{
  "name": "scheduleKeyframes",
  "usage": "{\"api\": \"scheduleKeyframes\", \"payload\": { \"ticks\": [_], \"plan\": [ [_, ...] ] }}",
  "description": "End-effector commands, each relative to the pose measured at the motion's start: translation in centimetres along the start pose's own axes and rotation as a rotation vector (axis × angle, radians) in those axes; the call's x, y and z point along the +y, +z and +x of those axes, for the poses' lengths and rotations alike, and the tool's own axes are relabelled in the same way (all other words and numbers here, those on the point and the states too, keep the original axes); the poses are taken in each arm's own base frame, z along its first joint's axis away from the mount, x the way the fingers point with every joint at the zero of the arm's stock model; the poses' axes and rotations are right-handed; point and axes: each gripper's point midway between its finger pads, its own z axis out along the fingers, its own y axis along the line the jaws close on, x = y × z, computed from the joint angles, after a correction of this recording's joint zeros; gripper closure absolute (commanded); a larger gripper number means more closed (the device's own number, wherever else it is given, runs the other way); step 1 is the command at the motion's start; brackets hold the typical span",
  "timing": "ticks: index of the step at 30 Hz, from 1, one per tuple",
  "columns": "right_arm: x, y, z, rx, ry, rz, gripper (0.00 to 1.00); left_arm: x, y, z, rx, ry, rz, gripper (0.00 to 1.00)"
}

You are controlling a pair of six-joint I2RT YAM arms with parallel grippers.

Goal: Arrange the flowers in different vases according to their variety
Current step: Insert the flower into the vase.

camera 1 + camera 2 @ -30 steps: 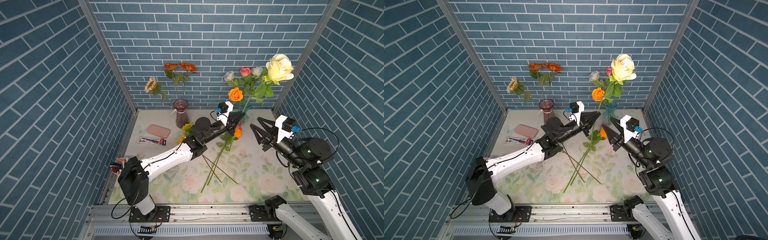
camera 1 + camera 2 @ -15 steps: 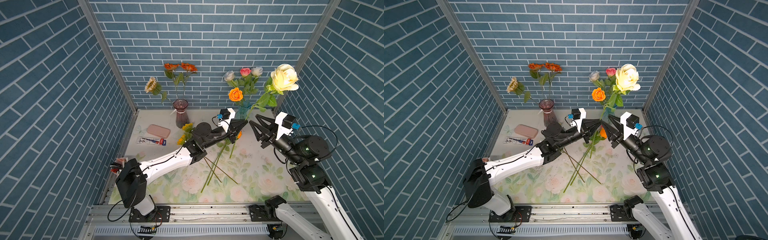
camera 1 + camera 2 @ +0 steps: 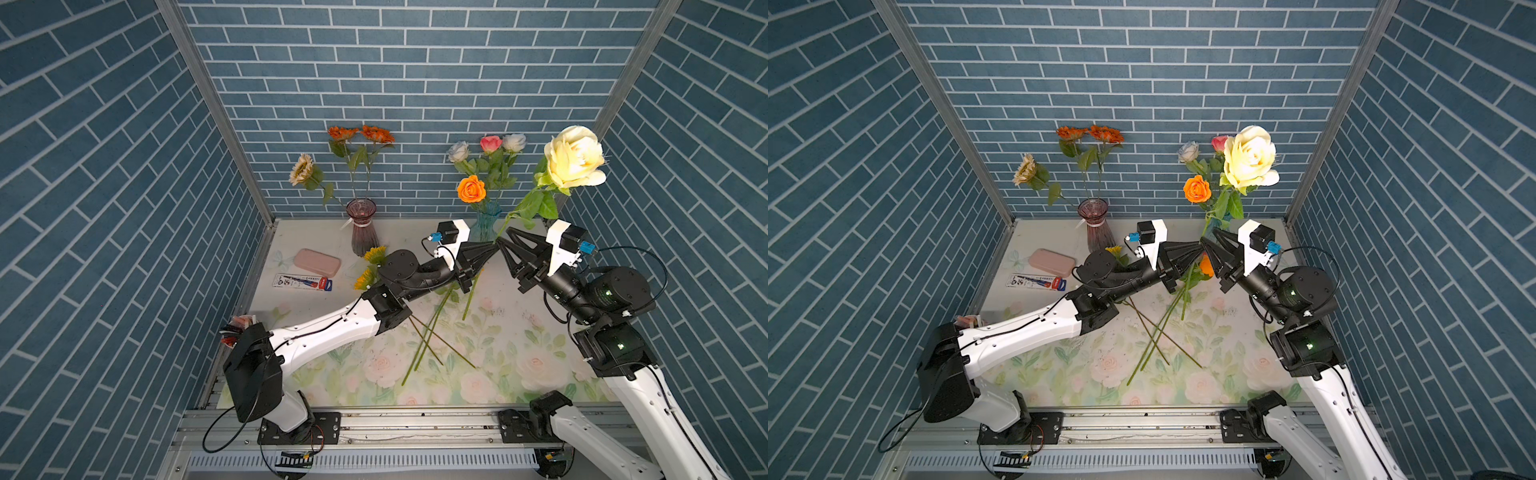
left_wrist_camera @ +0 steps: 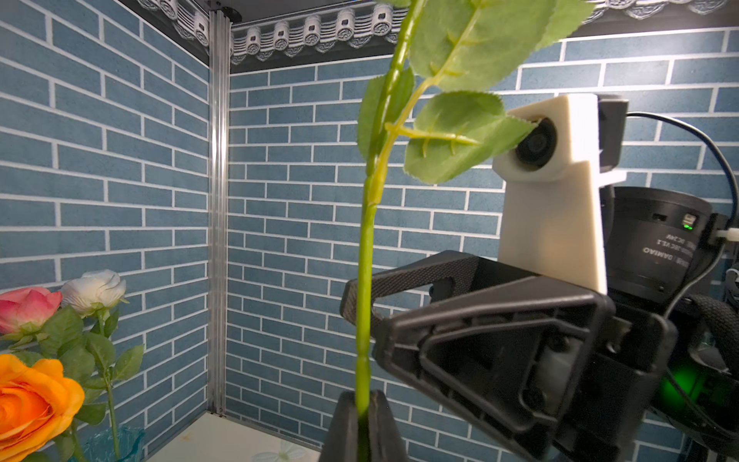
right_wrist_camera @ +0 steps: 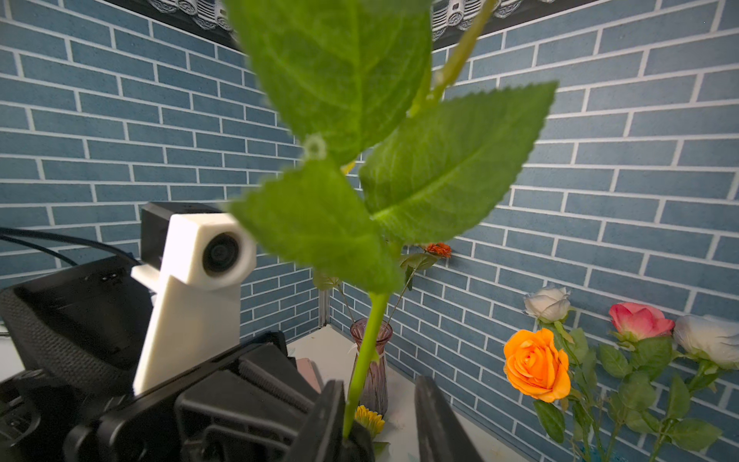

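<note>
Next, my right gripper takes the cream rose's stem (image 4: 364,293) and lowers it into the aqua vase (image 3: 485,221), because my left gripper is holding it inside my right gripper's open fingers.
My left gripper (image 3: 492,246) (image 4: 362,400) is shut on the green stem (image 4: 366,280) of a large cream rose (image 3: 575,156) (image 3: 1250,156), held upright above the table. My right gripper (image 3: 501,241) (image 5: 378,400) faces it tip to tip, open, with its jaws either side of that stem (image 5: 362,368), which lies against one finger. The plum vase (image 3: 365,232) holds orange and cream sunflower-like heads (image 3: 360,134). The aqua vase (image 3: 486,220) holds orange, pink and white roses (image 3: 471,189). Yellow sunflower heads (image 3: 374,253) and long stems (image 3: 428,340) lie on the cloth.
A flat pink case (image 3: 316,262) and a printed card packet (image 3: 303,281) lie at the back left of the flowered cloth. Blue brick walls close in three sides. A small red-and-white item (image 3: 239,328) sits at the table's left edge.
My left gripper has carried the cream rose to the right and tilted it. My right gripper has come up to the stem, and its jaws have narrowed around it.
</note>
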Motion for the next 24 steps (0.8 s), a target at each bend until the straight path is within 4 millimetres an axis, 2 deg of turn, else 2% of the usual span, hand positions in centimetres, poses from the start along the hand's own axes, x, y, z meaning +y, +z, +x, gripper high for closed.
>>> {"api": "scheduleKeyframes", "payload": {
  "ticks": [1, 8, 11, 15, 19, 20, 22, 24],
  "plan": [
    [0.3, 0.0, -0.7, -0.035, 0.017, -0.021, 0.68, -1.1, -0.3, -0.8, -0.021, 0.001, 0.031, 1.0],
    [0.7, 0.5, -0.1, -0.013, 0.028, -0.056, 0.73, -1.4, 0.2, -0.9, -0.029, 0.0, 0.039, 1.0],
    [0.7, 0.5, 0.1, -0.009, 0.032, -0.06, 0.81, -1.7, 0.3, -0.9, -0.03, 0.002, 0.046, 1.0],
    [0.7, 0.5, 0.1, -0.009, 0.029, -0.058, 0.98, -1.7, 0.4, -0.6, -0.023, 0.002, 0.042, 1.0],
    [0.7, 0.4, 0.1, -0.008, 0.027, -0.057, 1.0, -1.2, 0.5, -0.7, -0.011, 0.016, 0.012, 1.0],
    [0.7, 0.5, 0.0, -0.008, 0.027, -0.057, 1.0, -1.0, 0.6, -0.6, 0.0, 0.025, 0.003, 0.92],
    [0.4, 0.5, 0.2, -0.005, 0.029, -0.041, 1.0, -0.9, 0.9, -0.4, 0.04, 0.053, -0.006, 0.46],
    [-0.3, 0.6, 0.1, -0.01, 0.028, -0.002, 1.0, -0.6, 1.1, 0.0, 0.087, 0.076, -0.019, 0.13]
  ]
}}
